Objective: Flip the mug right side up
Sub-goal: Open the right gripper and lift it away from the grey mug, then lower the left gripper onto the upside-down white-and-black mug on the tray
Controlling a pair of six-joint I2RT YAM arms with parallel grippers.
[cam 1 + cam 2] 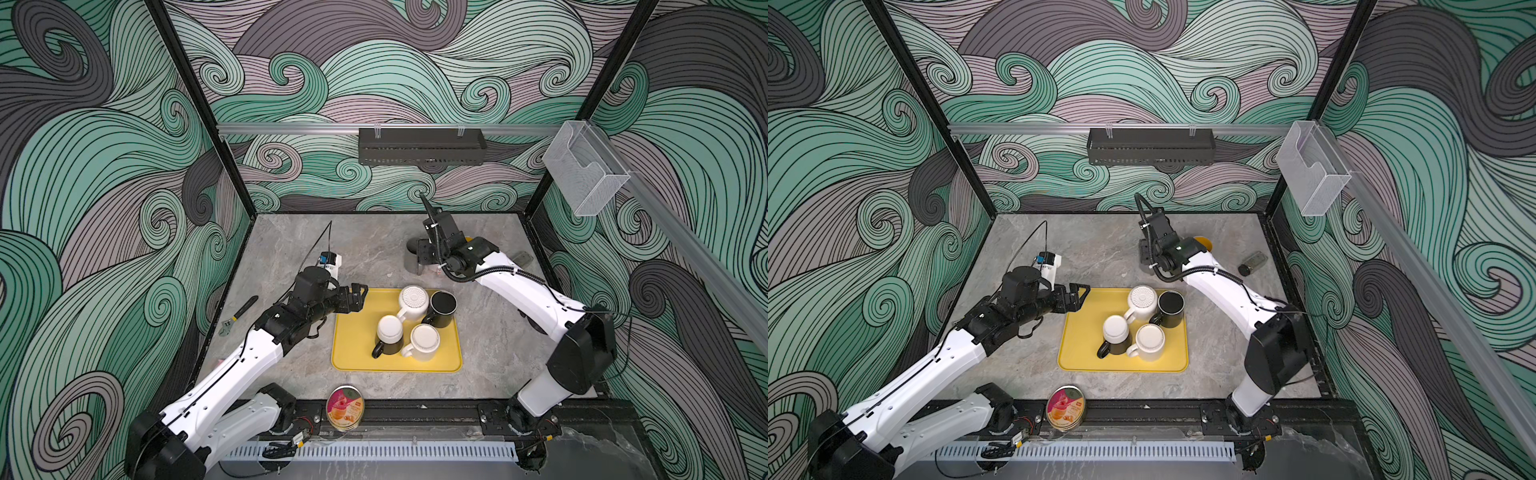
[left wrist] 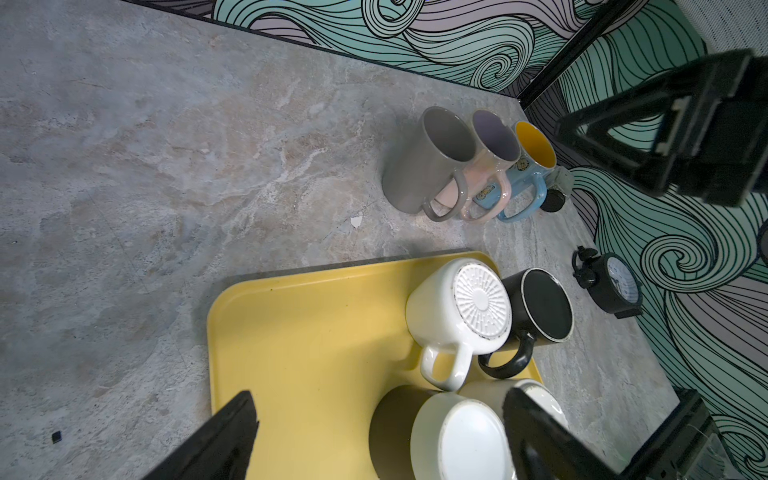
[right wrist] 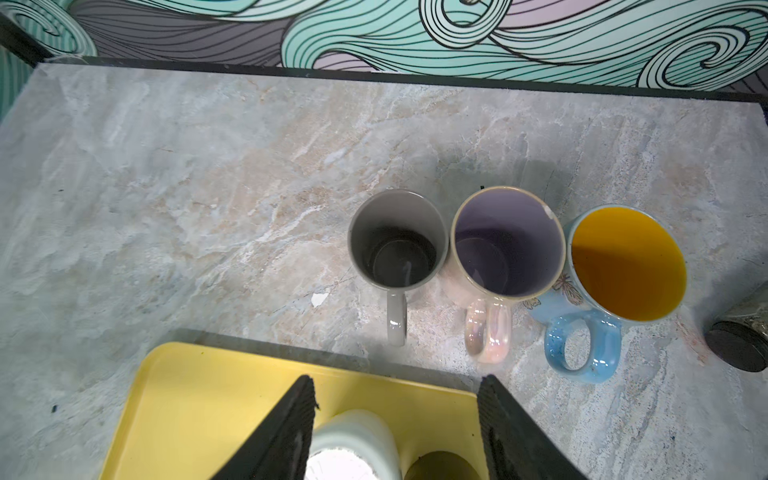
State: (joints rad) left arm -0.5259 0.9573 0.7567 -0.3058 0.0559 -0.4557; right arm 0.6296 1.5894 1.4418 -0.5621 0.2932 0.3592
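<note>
The black mug with the white base (image 1: 389, 332) points its handle away from my right gripper, so next my left gripper grabs that handle (image 1: 377, 350) to flip the mug over.
Several mugs stand upside down on the yellow tray (image 1: 353, 361): a white one with a ribbed base (image 1: 413, 301), a black one (image 1: 442, 305), a black one with a white base (image 1: 389, 332) and a plain white one (image 1: 424, 343). Behind the tray a grey mug (image 3: 397, 241), a pink mug (image 3: 509, 245) and a blue mug with a yellow inside (image 3: 625, 262) stand upright in a row. My right gripper (image 3: 397, 384) hangs open above the grey mug (image 1: 411, 264), holding nothing. My left gripper (image 1: 359, 297) is open over the tray's back left corner.
A wrench (image 1: 239, 316) lies at the table's left edge. A round tin (image 1: 345, 407) sits at the front. A small jar (image 1: 1252, 262) lies at the back right and a black alarm clock (image 2: 609, 286) stands near the right wall.
</note>
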